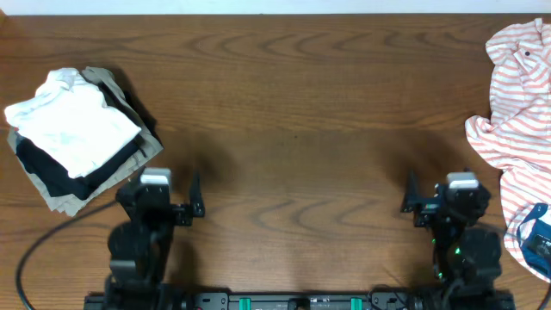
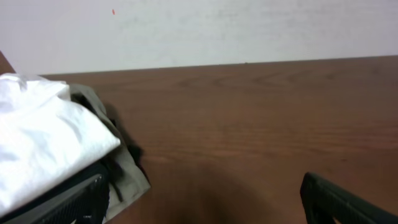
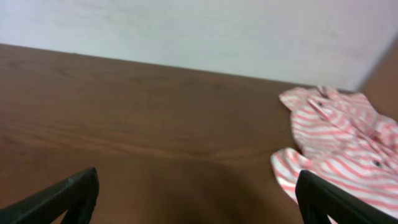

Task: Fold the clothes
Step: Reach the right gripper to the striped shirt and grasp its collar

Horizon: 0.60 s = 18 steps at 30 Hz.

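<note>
Next, I grip the striped shirt (image 1: 521, 129) near the collar with my right gripper and pull it inward, because it lies at the table's edge, out of my left gripper's reach.
The white shirt with orange-red stripes (image 1: 516, 112) lies crumpled at the table's right edge, its dark blue inner collar (image 1: 541, 243) showing near the front right corner. It also shows in the right wrist view (image 3: 339, 146), to the right of the fingers. My right gripper (image 1: 411, 200) is open and empty, just left of the shirt; its fingers (image 3: 199, 199) stand wide apart over bare wood. My left gripper (image 1: 196, 198) is open and empty near the front left; its fingers (image 2: 202, 199) are spread over bare wood.
A stack of folded garments sits at the left: a plain white one (image 1: 73, 125) on top of black and khaki ones (image 1: 60, 185). It shows in the left wrist view (image 2: 46, 146) beside the left finger. A brown wooden table (image 1: 293, 129) lies between.
</note>
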Motion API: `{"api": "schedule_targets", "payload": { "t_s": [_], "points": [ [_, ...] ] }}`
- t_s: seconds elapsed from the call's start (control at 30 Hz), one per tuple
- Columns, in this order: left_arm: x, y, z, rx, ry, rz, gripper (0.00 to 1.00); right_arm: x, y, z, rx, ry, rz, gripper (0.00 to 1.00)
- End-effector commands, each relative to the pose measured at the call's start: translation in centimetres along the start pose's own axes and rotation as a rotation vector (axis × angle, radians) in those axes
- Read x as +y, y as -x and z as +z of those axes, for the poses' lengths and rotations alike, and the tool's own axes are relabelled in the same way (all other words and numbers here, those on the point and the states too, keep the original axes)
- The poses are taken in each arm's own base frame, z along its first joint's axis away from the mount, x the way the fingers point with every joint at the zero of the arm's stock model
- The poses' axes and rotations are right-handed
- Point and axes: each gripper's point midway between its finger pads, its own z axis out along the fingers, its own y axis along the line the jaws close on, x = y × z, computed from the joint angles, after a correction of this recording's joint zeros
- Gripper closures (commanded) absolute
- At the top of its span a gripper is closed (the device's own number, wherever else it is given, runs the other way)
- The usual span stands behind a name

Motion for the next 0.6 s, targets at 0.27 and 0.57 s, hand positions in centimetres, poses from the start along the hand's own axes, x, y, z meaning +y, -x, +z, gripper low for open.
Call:
{"api": "schedule_targets", "payload": {
  "t_s": [0.27, 0.57],
  "points": [
    [-0.7, 2.1, 1.6, 0.385, -0.017, -0.11, 0.02, -1.1, 2.0, 2.5, 0.411, -0.045, 0.065, 0.01],
    [-1.4, 1.8, 2.0, 0.434, -0.058, -0.119, 0.02, -3.8, 1.7, 4.3, 0.525, -0.182, 0.158, 0.01]
  ]
}}
